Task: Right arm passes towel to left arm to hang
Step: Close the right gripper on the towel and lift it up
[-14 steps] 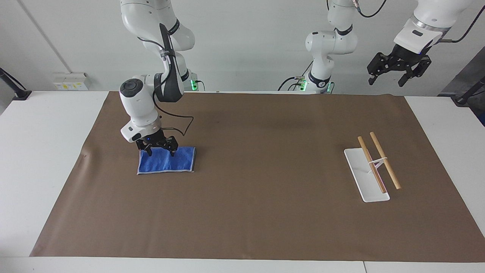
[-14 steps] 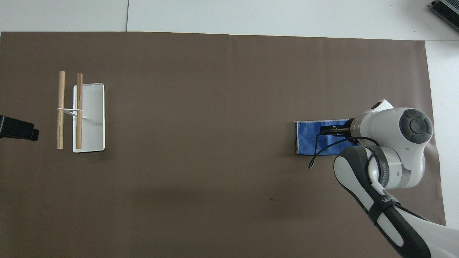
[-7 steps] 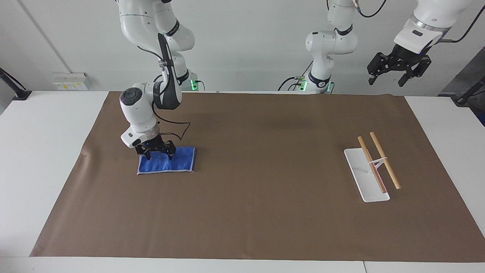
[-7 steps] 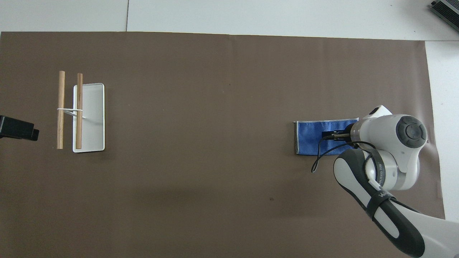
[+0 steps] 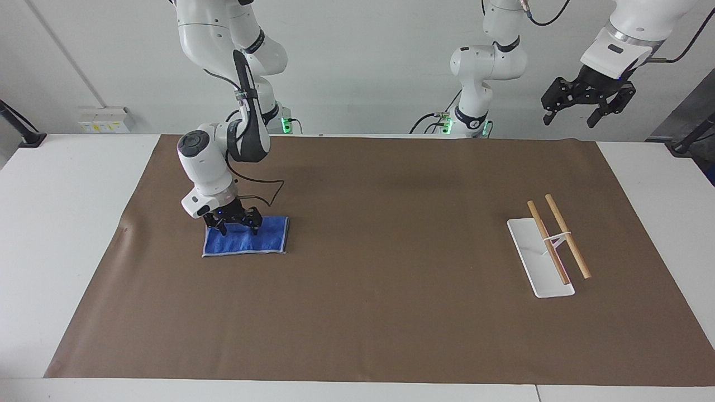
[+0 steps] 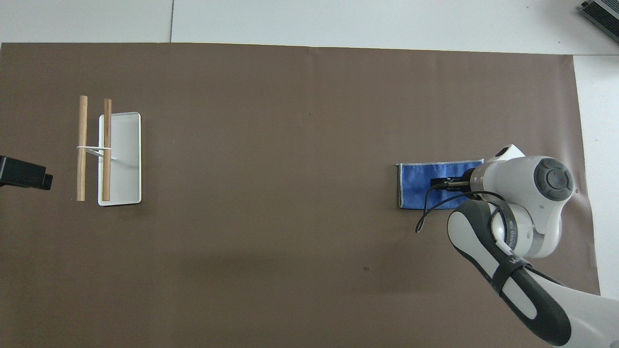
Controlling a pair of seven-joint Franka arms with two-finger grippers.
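I expect the blue towel (image 6: 416, 181) to hang over both of the wooden rods (image 6: 107, 130) when I hang it, because the rods are closer together than the towel is long.
The blue towel (image 5: 246, 239) lies flat on the brown mat toward the right arm's end of the table; it also shows in the overhead view (image 6: 417, 186). My right gripper (image 5: 238, 228) points down, open, its fingertips on the towel near its middle. In the overhead view the right gripper (image 6: 441, 184) is mostly hidden under its wrist. My left gripper (image 5: 571, 116) hangs open and empty high above the left arm's end of the table, waiting; only its tip shows in the overhead view (image 6: 24, 173).
A rack with a white base (image 5: 535, 262) and two wooden rods (image 5: 567, 237) stands toward the left arm's end of the table; the rack also shows in the overhead view (image 6: 121, 159). The brown mat (image 5: 391, 312) covers most of the table.
My right gripper has come down a little onto the towel and its wrist has shifted slightly. The towel and the left arm have not moved.
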